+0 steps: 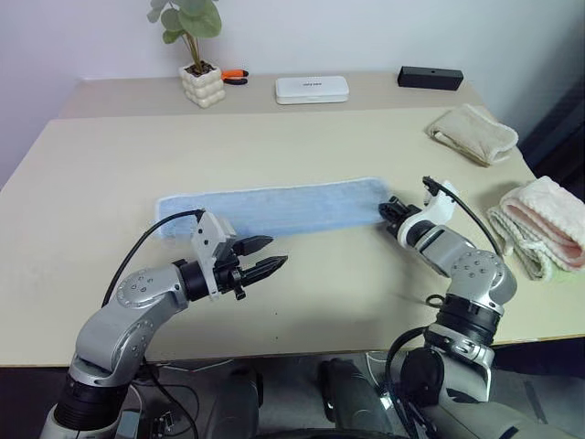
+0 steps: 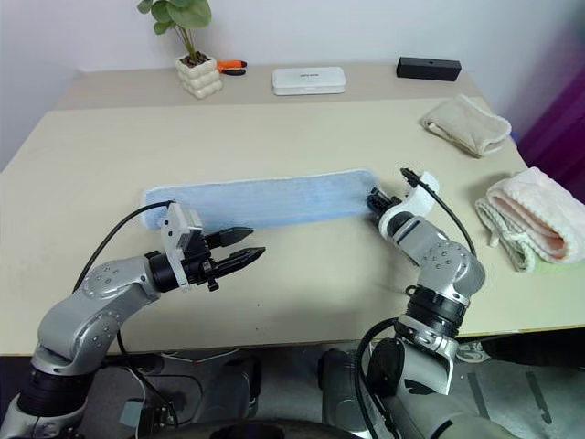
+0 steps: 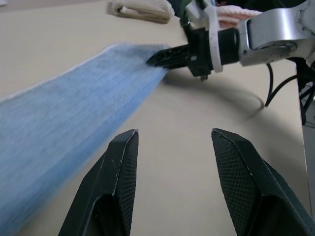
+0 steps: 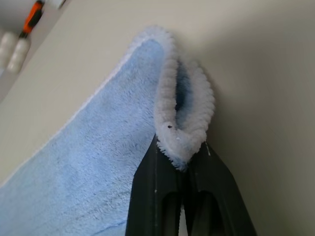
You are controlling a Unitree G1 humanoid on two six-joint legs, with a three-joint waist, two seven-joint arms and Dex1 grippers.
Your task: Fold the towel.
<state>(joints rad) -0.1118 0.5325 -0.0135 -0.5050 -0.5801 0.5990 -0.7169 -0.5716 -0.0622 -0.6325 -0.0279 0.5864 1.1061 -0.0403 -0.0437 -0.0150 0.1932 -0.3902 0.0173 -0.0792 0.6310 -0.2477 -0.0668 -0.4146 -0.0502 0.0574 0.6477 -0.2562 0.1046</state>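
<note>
The towel's front edge [image 1: 322, 228] is a smooth fold running lengthwise, so I expect both layers [image 1: 274, 208] to fold over together into a short packet when the robot folds the ends.
The towel [image 1: 274, 208], a long light blue strip folded lengthwise, lies flat across the middle of the table [image 1: 91, 165]. My right gripper [image 1: 390, 212] is at the towel's right end, shut on its corner. In the right wrist view the fluffy hem [image 4: 179, 132] is bunched into a loop between the two closed fingers [image 4: 157, 196]. My left gripper [image 1: 267, 255] hovers in front of the towel's left half, pointing right, open and holding nothing. In the left wrist view my left gripper [image 3: 174, 135] looks along the towel [image 3: 74, 128] toward the right gripper [image 3: 165, 56].
A beige folded towel [image 1: 473, 133] lies at the back right, and a pink-and-cream folded towel [image 1: 544, 224] at the right edge. Along the back stand a potted plant [image 1: 202, 82], an orange-handled tool [image 1: 235, 75], a white case [image 1: 312, 89] and a black box [image 1: 430, 78].
</note>
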